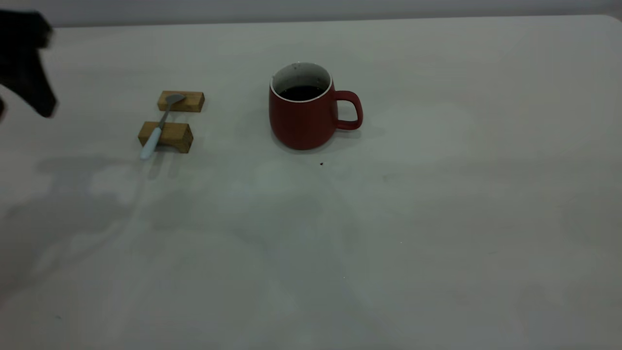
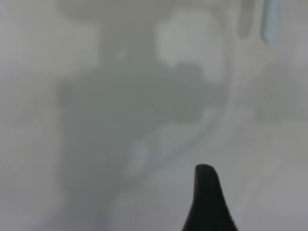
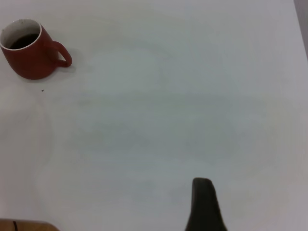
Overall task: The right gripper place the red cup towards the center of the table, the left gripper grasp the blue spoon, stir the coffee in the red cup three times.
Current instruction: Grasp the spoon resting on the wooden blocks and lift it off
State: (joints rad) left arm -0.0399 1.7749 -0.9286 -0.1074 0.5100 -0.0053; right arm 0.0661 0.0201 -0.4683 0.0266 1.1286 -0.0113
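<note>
I can see the blue spoon's handle sticking out free past the near wooden block (image 1: 173,134), so I should keep moving my left gripper toward that handle (image 1: 149,147) until the gripper's fingers are on both sides of it.
The red cup (image 1: 301,119) stands upright near the middle of the table (image 1: 437,218), its handle pointing right, with dark coffee (image 1: 302,92) inside. The blue spoon (image 1: 158,129) lies across two small wooden blocks to the cup's left, bowl on the far block, pale handle sticking out towards the front. My left gripper (image 1: 34,82) hangs at the far left edge, well left of the spoon and above the table, holding nothing. The left wrist view catches the spoon's handle tip (image 2: 271,21). My right gripper (image 3: 204,204) is off to the right, far from the cup (image 3: 31,55).
The far wooden block (image 1: 181,101) and the near wooden block (image 1: 166,136) carry the spoon. A tiny dark speck (image 1: 321,164) lies just in front of the cup. The table's back edge runs along the top of the exterior view.
</note>
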